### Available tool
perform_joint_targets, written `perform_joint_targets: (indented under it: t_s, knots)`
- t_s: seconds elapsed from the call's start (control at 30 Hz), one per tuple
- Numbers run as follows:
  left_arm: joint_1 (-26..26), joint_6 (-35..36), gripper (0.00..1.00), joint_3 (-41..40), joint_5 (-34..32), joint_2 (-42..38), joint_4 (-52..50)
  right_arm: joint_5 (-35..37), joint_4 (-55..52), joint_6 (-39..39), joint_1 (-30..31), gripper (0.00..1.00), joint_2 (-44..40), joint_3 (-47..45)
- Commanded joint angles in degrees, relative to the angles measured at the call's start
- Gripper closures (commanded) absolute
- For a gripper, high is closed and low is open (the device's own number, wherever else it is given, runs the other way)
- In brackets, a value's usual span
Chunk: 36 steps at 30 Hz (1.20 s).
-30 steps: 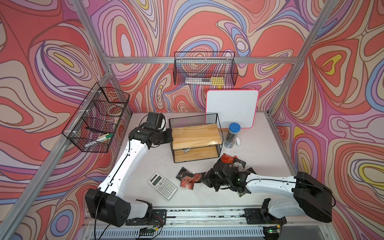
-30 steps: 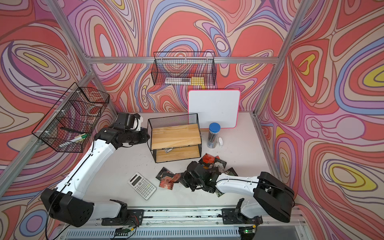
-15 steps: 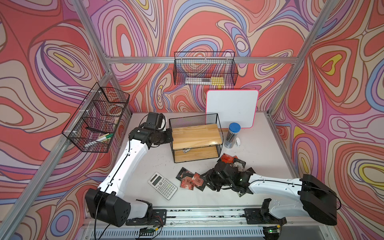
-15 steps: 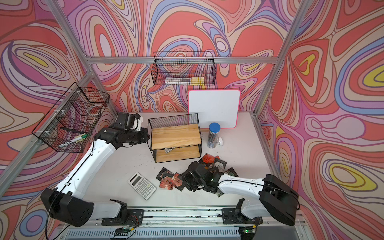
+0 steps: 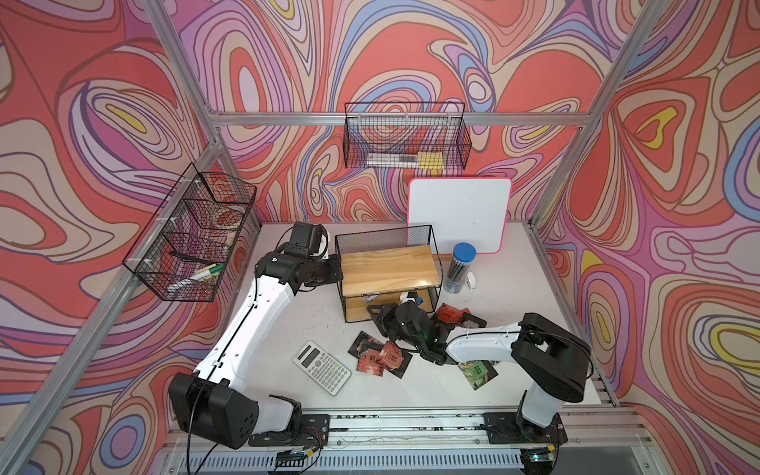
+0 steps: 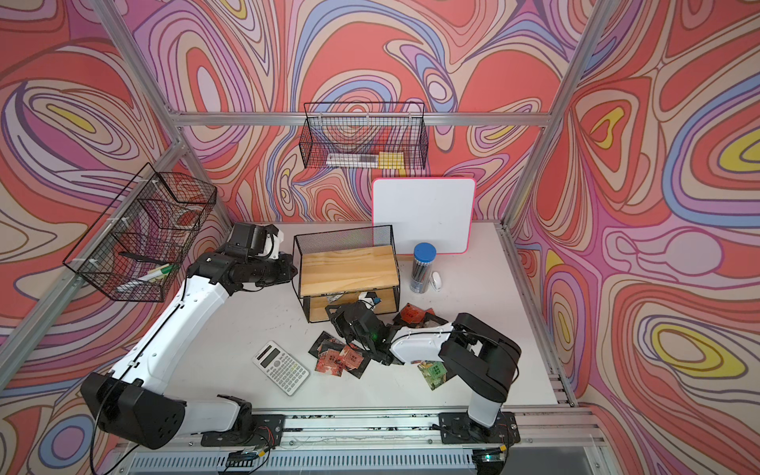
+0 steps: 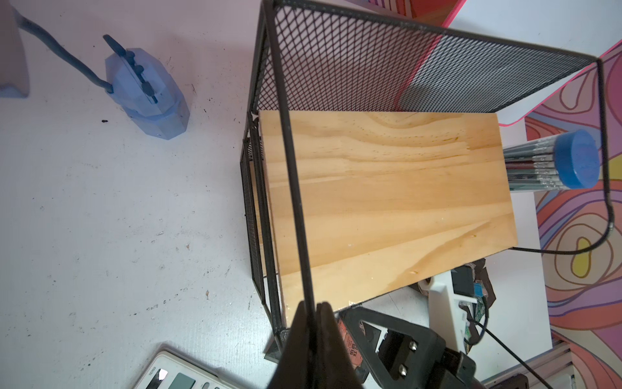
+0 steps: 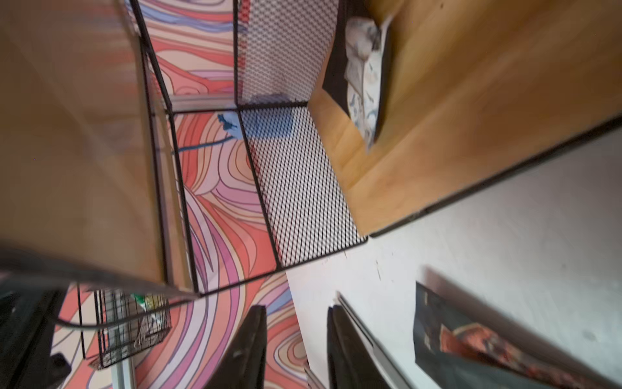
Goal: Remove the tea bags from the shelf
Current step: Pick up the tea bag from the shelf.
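Note:
I expect the white tea bag (image 8: 364,74) to bend into a fold when I pull it off the shelf, because it already has a creased, raised edge (image 8: 377,77).
The shelf (image 5: 388,271) stands mid-table, with two light wooden boards in a black wire frame. My left gripper (image 7: 313,311) is shut on the frame's top wire at its left end, which also shows in a top view (image 5: 335,267). My right gripper (image 5: 380,318) is open and empty, just in front of the lower tier; in the right wrist view its fingers (image 8: 340,340) stand apart. One white tea bag (image 8: 365,64) lies on the lower board. Several tea bags (image 5: 378,355) lie on the table before the shelf, with a red one (image 5: 450,314) and a green one (image 5: 477,370) further right.
A calculator (image 5: 322,367) lies front left. A whiteboard (image 5: 458,214) leans on the back wall, with a blue-capped pen tube (image 5: 460,267) and a small white object (image 5: 471,281) right of the shelf. Wire baskets hang on the left wall (image 5: 193,238) and the back wall (image 5: 405,137).
My right gripper has opened and moved from the tea bag pile back toward the shelf's lower tier. My left gripper has stayed on the frame.

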Motion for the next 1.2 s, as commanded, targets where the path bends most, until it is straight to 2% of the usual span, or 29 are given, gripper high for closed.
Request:
perform_joint_targets:
  t_s: [0.0, 0.2, 0.4, 0.83, 1.17]
  knots:
    - [-0.5, 2.2, 1.00, -0.9, 2.0, 0.6, -2.8, 6.3, 3.7, -0.8, -0.9, 0.68, 4.3, 2.3]
    - [-0.5, 2.6, 1.00, -1.0, 1.9, 0.6, -2.9, 11.5, 5.2, 1.8, -1.6, 0.67, 9.0, 3.4]
    - [-0.5, 2.8, 1.00, -1.2, 2.1, 0.7, -3.0, 12.9, 7.2, 4.5, -3.0, 0.66, 13.8, 5.0]
    - [-0.5, 3.2, 1.00, -1.0, 1.9, 0.9, -3.0, 11.0, 0.2, 6.0, -6.1, 0.58, 19.4, 11.8]
    - [-0.5, 3.3, 1.00, -0.9, 1.9, 1.3, -3.1, 9.8, -4.2, 9.2, -6.9, 0.58, 23.2, 14.9]
